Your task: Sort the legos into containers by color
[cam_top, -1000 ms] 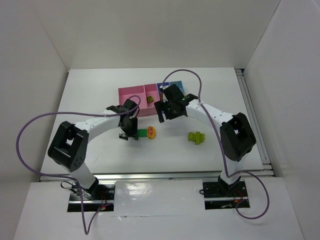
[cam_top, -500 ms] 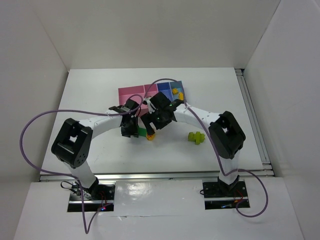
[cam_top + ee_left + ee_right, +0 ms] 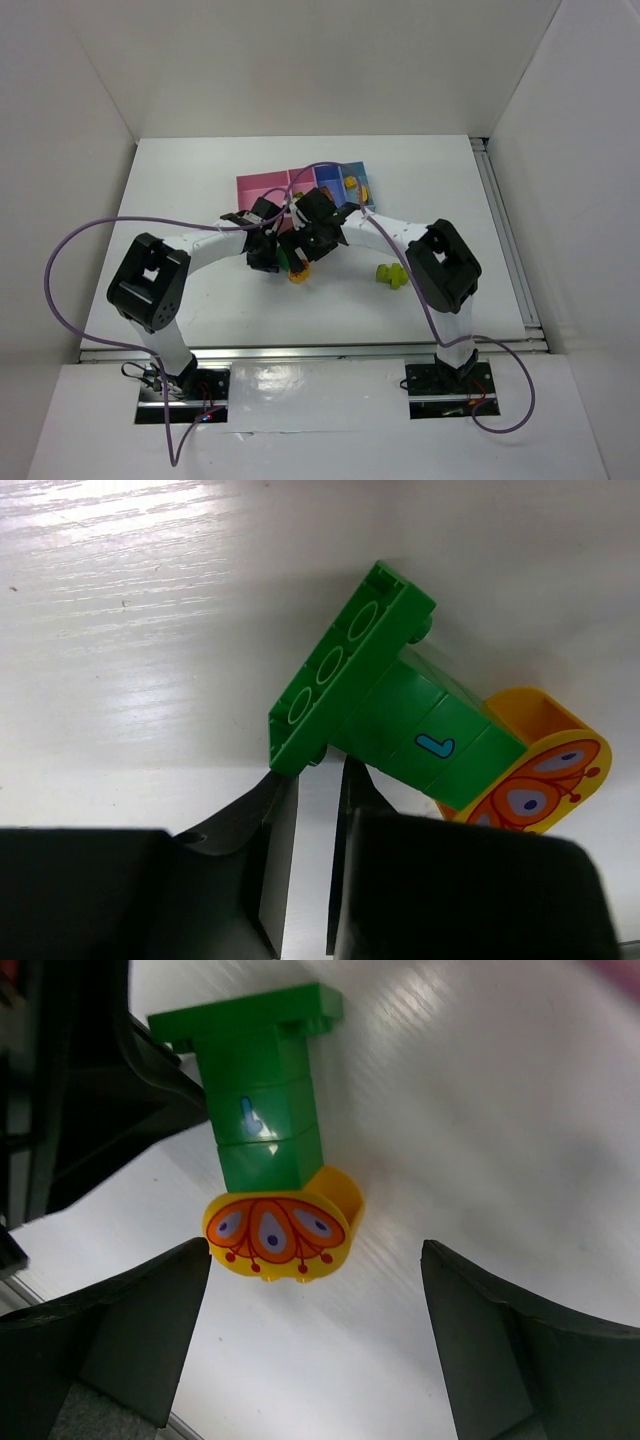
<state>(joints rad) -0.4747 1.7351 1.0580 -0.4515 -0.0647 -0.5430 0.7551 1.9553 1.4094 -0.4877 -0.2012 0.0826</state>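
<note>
The yellow lego is attached to the green brick (image 3: 272, 1189), so my right gripper should hold the yellow lego (image 3: 278, 1237) while my left gripper pulls the green parts away.
A built piece lies on the white table: a dark green plate (image 3: 350, 665) joined to a green brick (image 3: 262, 1110), with a yellow lego (image 3: 278, 1232) bearing an orange flower print on its end. My left gripper (image 3: 315, 772) sits at the plate's lower corner with its jaws a narrow slit apart and only table showing between them. From the other side my right gripper (image 3: 315, 1250) stands wide open, the yellow lego just ahead of its fingertips. In the top view both grippers (image 3: 268, 255) (image 3: 305, 245) crowd over this piece (image 3: 297, 270). A lime green lego (image 3: 392, 274) lies apart to the right.
The containers (image 3: 262, 186) stand in a row behind the grippers, partly covered by the right arm. The light blue bin (image 3: 362, 172) holds yellow and orange bricks (image 3: 353, 186). Purple cables loop over both arms. White walls enclose the table.
My right arm has swung left and down from over the bins to the green and yellow piece. My left gripper has narrowed its jaws and edged right toward the plate.
</note>
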